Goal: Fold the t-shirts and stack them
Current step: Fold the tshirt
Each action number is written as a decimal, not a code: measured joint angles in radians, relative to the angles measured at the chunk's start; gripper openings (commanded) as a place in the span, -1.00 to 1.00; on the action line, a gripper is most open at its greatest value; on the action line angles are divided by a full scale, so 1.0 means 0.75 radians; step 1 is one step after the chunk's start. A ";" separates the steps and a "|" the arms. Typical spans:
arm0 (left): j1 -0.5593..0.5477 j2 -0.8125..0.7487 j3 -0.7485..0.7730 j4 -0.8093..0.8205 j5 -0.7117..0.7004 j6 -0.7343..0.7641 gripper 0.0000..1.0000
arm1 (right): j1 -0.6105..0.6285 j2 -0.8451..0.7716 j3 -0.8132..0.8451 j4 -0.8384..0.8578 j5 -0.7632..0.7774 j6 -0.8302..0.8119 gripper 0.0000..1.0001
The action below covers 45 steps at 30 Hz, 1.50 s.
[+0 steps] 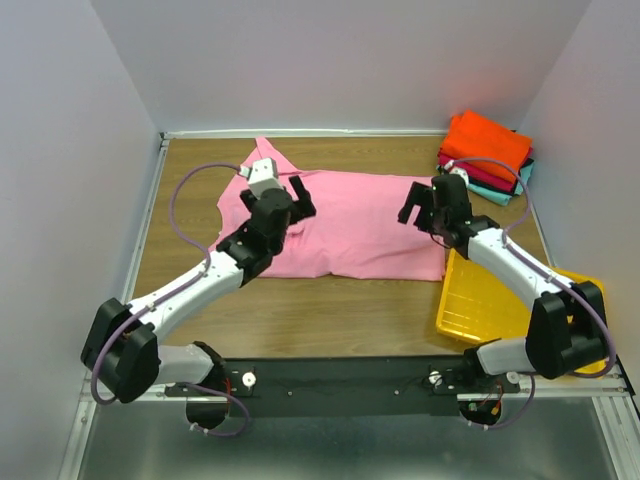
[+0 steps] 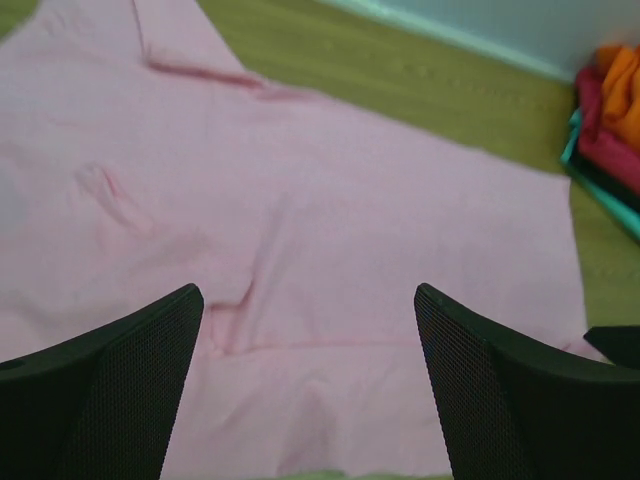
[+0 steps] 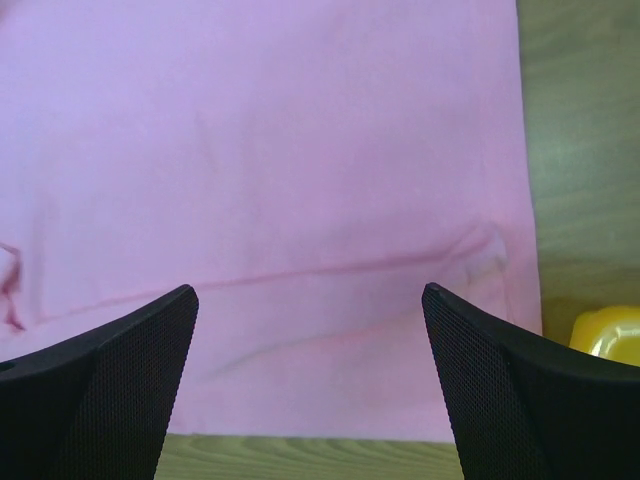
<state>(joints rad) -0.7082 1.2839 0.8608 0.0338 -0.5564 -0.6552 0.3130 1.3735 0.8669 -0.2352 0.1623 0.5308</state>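
My right gripper should continue to go toward the pink t-shirt's far corner until it pinches the fabric, because that corner lies flat and clear of the folded stack.
A light pink t-shirt lies spread flat on the wooden table, one sleeve pointing to the far left. It fills the left wrist view and the right wrist view. My left gripper hovers open and empty over its left part. My right gripper hovers open and empty over its right part. A stack of folded t-shirts, bright orange on top with crimson, dark and teal below, sits at the far right corner and shows in the left wrist view.
A yellow plastic tray sits at the near right, touching the pink shirt's corner and partly under my right arm; its corner shows in the right wrist view. Grey walls close in the table on three sides.
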 measured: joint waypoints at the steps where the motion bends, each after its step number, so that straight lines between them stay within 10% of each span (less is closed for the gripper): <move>1: 0.016 -0.007 0.010 0.014 0.001 0.016 0.89 | 0.000 0.001 0.022 -0.001 0.003 -0.002 1.00; 14: 0.570 0.248 0.387 0.206 0.364 0.325 0.91 | -0.021 0.260 0.627 0.011 0.148 -0.148 0.96; 25: 0.619 0.818 0.861 0.068 0.544 0.427 0.86 | -0.253 0.680 0.876 0.005 0.034 -0.188 0.57; 45: 0.667 1.121 1.053 -0.036 0.614 0.458 0.84 | -0.339 1.111 1.109 0.002 -0.008 -0.186 0.30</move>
<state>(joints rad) -0.2077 2.1246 1.6508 0.0067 -0.0956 -0.3115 0.0586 2.2066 1.6985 -0.2337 0.1566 0.3916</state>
